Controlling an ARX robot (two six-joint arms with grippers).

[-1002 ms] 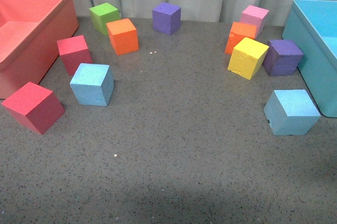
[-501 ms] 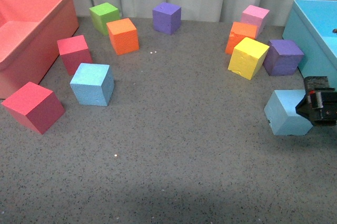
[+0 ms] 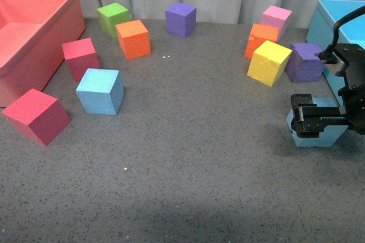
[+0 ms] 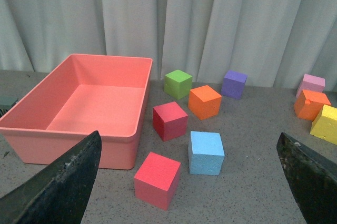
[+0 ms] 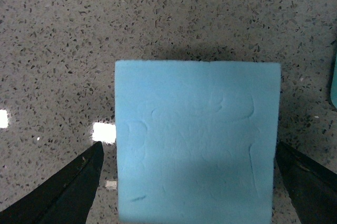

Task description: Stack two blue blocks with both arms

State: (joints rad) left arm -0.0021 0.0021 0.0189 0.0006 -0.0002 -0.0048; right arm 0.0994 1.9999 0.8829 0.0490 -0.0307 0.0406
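Observation:
My gripper will squeeze the other blue block (image 5: pixel 196 145) inward between the fingers when I lift it, because curved creases (image 5: pixel 239 112) mark the block's top.
One light blue block (image 3: pixel 100 91) sits on the grey table at the left, also in the left wrist view (image 4: pixel 206 152). The other blue block (image 3: pixel 319 137) sits at the right near the turquoise bin, mostly hidden by my right gripper (image 3: pixel 319 120), which hangs over it, open. In the right wrist view the block (image 5: pixel 197 140) fills the space between the two open fingers (image 5: pixel 68 192), apart from both. My left gripper (image 4: pixel 192 182) is open and empty, back from the left blocks; it is out of the front view.
A salmon bin (image 3: pixel 57 32) stands at the left and a turquoise bin (image 3: pixel 342 26) at the right. Red (image 3: pixel 35 115), crimson (image 3: pixel 80 58), orange (image 3: pixel 133 39), green (image 3: pixel 113 19), purple (image 3: pixel 181 19), pink (image 3: pixel 276 19), yellow (image 3: pixel 268 62) and violet (image 3: pixel 305 61) cubes lie around.
My right arm has come in from the right edge and moved left over the right blue block, now covering most of it. The blocks have not moved.

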